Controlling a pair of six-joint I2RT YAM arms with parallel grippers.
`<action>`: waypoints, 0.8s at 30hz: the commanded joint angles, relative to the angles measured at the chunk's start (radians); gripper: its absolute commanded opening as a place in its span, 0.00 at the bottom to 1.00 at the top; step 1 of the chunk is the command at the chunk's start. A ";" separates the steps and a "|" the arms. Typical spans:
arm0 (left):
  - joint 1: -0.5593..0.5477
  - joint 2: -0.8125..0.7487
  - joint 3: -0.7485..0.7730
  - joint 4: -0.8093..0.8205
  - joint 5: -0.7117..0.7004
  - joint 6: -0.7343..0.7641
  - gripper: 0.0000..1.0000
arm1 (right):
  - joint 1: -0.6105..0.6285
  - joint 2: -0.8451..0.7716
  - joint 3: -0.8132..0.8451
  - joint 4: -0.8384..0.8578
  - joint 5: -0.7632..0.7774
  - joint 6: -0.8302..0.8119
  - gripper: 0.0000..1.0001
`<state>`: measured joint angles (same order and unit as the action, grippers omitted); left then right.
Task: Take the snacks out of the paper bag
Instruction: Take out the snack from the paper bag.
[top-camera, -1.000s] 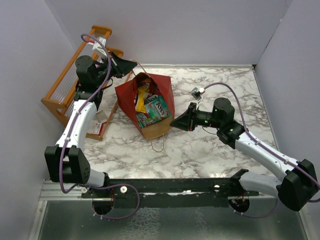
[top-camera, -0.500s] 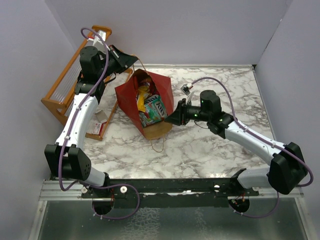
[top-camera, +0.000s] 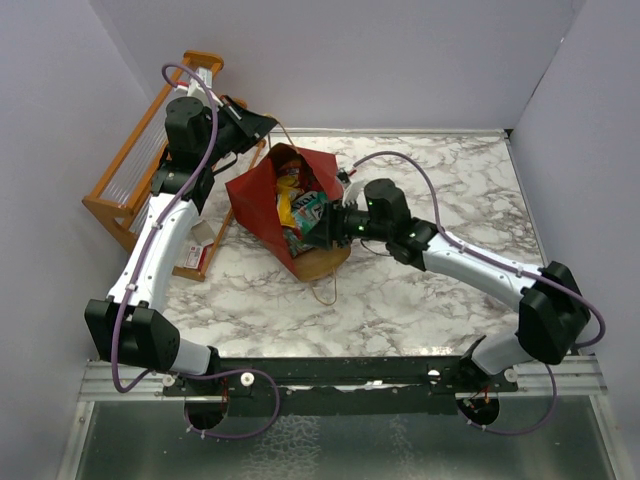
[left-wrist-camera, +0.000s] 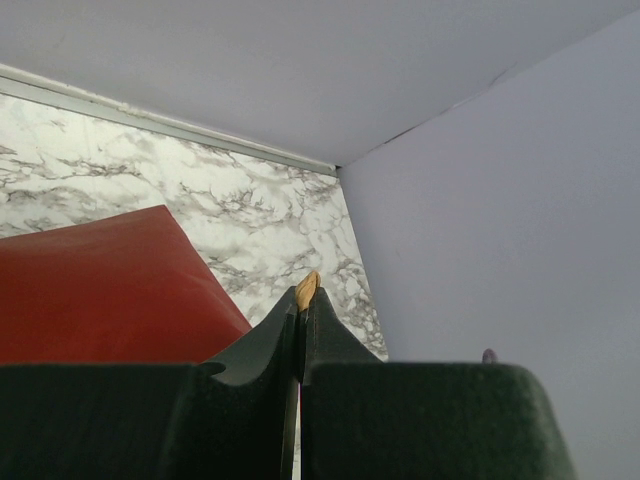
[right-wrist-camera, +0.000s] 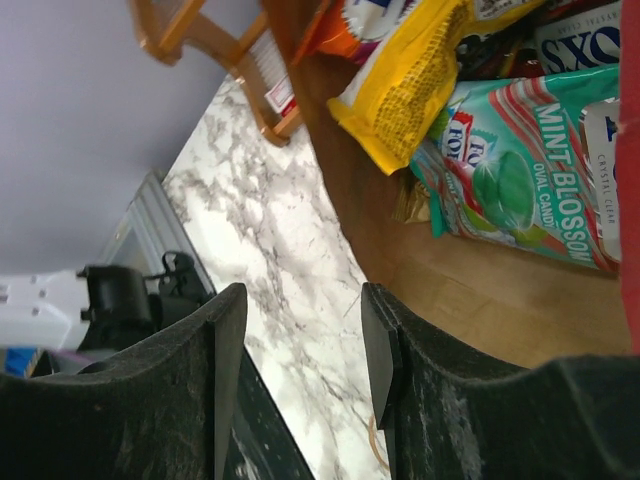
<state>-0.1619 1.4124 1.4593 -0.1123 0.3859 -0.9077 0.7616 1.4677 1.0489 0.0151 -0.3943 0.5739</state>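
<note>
The yellow packet's loose end (right-wrist-camera: 385, 132) lies over the teal packet. My right gripper should keep reaching into the bag's opening until its fingers are on both sides of that loose end.
The paper bag (top-camera: 258, 192), red outside and brown inside, lies tilted with its mouth toward the front. The snacks show in it: a yellow packet (top-camera: 287, 207) and a teal packet (top-camera: 309, 212). My left gripper (top-camera: 270, 122) is shut on the bag's thin tan handle (left-wrist-camera: 308, 287), above the red side (left-wrist-camera: 100, 290). My right gripper (top-camera: 324, 230) is open and empty at the bag's mouth. In the right wrist view its gap (right-wrist-camera: 298, 340) straddles the bag's lower lip, just short of the teal mint packet (right-wrist-camera: 520, 185) and the yellow packet (right-wrist-camera: 410, 85) on the brown inside (right-wrist-camera: 470, 290).
An orange wooden slatted rack (top-camera: 135, 170) stands at the left, close behind the left arm. A flat white and red item (top-camera: 195, 250) lies on the marble beside it. The bag's other handle loop (top-camera: 322, 292) lies on the table in front of the bag. Walls close three sides.
My right arm has swung left, bringing its open gripper from beside the bag to the bag's mouth. The bag has shifted slightly left. My left gripper has stayed on the handle.
</note>
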 joint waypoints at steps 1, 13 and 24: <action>-0.008 -0.076 0.009 0.151 -0.011 -0.027 0.00 | 0.057 0.084 0.058 0.056 0.264 0.114 0.50; -0.009 -0.066 -0.023 0.152 0.021 0.004 0.00 | 0.074 0.239 0.046 0.281 0.370 0.406 0.45; -0.010 -0.077 -0.049 0.164 0.033 0.057 0.00 | 0.082 0.333 0.093 0.271 0.418 0.545 0.49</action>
<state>-0.1661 1.3884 1.4071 -0.0628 0.3939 -0.8757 0.8371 1.7477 1.1049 0.2634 -0.0143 1.0298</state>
